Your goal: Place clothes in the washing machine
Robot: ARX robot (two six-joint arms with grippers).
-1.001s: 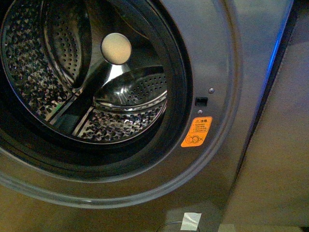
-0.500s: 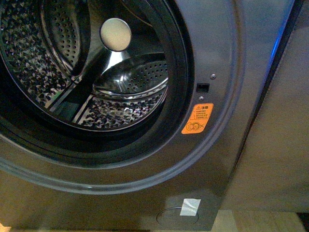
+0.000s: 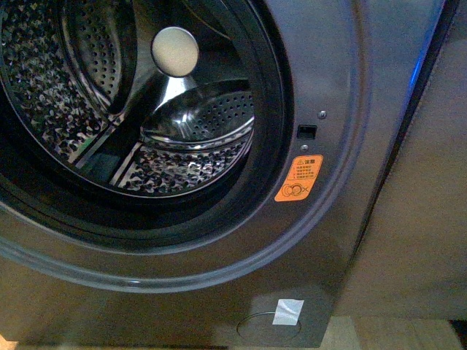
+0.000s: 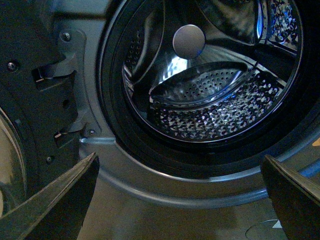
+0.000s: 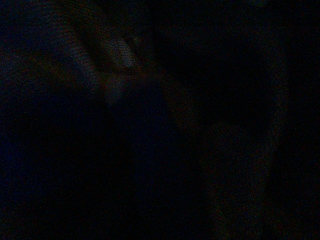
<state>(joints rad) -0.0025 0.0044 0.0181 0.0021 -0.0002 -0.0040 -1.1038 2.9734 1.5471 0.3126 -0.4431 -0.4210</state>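
Observation:
I expect the clothes to drape over the porthole's lower rim (image 3: 149, 235), partly outside, when I carry them in, because that rim sticks out in front of the drum.
The grey washing machine (image 3: 328, 65) fills the front view, its round porthole open on the shiny perforated steel drum (image 3: 175, 168). An orange warning sticker (image 3: 298, 179) sits right of the porthole. No clothes show in the drum. The machine also shows in the left wrist view (image 4: 100, 165), with the drum (image 4: 215, 105) straight ahead. My left gripper (image 4: 180, 195) is open and empty, its two dark fingers (image 4: 60, 200) wide apart in front of the porthole's lower rim. The right wrist view is dark. Neither gripper shows in the front view.
The open door's hinge and dark inner frame (image 4: 45, 100) stand beside the porthole in the left wrist view. A blue light strip (image 3: 417, 69) runs down the machine's right edge, next to a beige panel (image 3: 423, 240). A white tape patch (image 3: 287, 312) marks the lower front.
The front view has shifted slightly since one second ago: the machine sits higher in the picture and more of its lower front shows. Since half a second ago almost nothing has moved.

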